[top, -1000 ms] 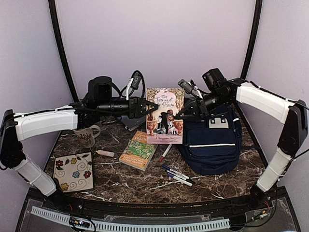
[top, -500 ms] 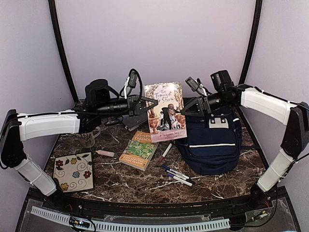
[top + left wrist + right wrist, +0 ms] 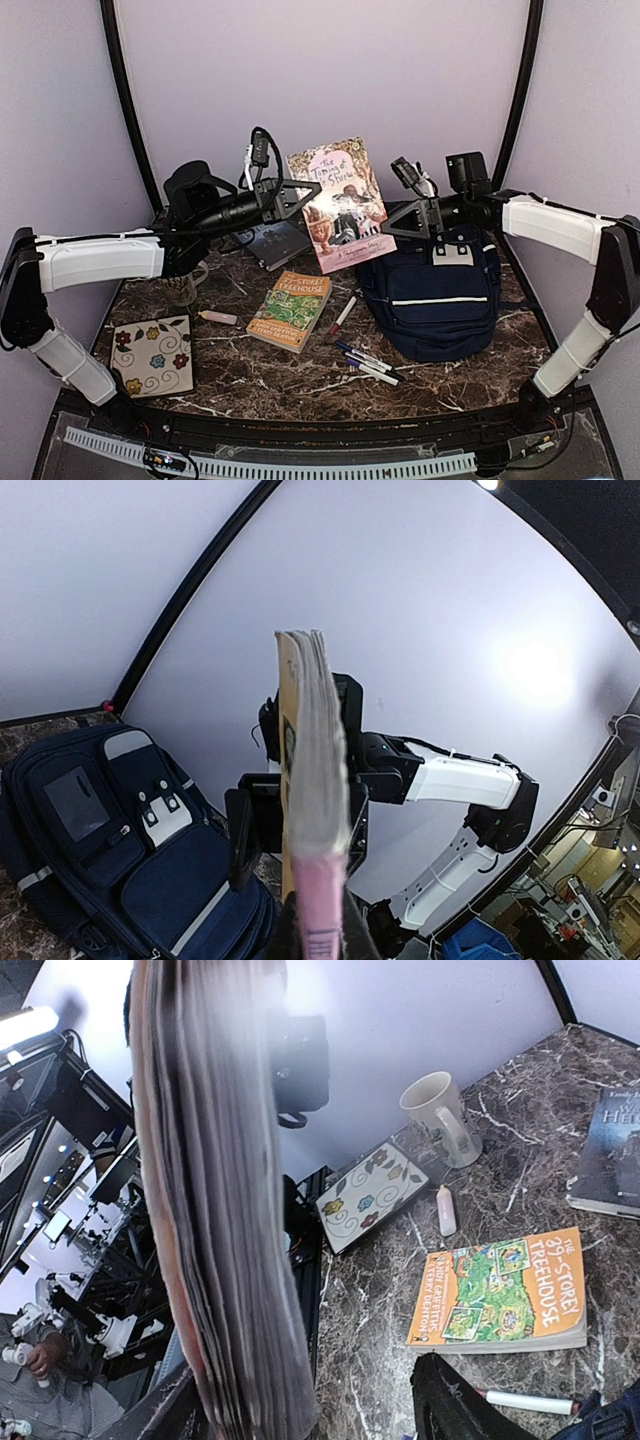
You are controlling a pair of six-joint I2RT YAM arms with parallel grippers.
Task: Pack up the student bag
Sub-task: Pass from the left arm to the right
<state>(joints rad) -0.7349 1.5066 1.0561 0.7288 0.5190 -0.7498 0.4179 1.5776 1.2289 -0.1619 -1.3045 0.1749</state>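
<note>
The pink paperback's pages point(image 3: 250, 1350) are off-centre between my right gripper's open fingers. I should bring the middle of the fingers to the paperback's edge point(image 3: 381, 222) and close them before my left gripper opens.
The student bag point(image 3: 435, 300), navy with a white stripe, lies at the right of the table and also shows in the left wrist view point(image 3: 100, 830). My left gripper point(image 3: 293, 198) is shut on the left edge of a pink paperback point(image 3: 335, 205) and holds it tilted in the air above the table. Edge on, the pink paperback point(image 3: 312, 780) rises from my left gripper point(image 3: 320, 935). My right gripper point(image 3: 408, 222) stands open at the book's right edge, over the bag's top. In the right wrist view the paperback's pages point(image 3: 220, 1210) stand between the spread jaws of my right gripper point(image 3: 300, 1410), away from the right finger point(image 3: 460, 1405).
On the marble lie a Treehouse book point(image 3: 290, 310), a dark book point(image 3: 272, 243), a mug point(image 3: 182, 285), a floral pouch point(image 3: 152, 355), a small pink tube point(image 3: 218, 317), a red pen point(image 3: 343, 314) and several markers point(image 3: 365, 362) in front of the bag.
My left gripper has shut on the paperback and lifted it up and leftward, tilting it. My right gripper has opened, let go of the book and drawn back to the right.
</note>
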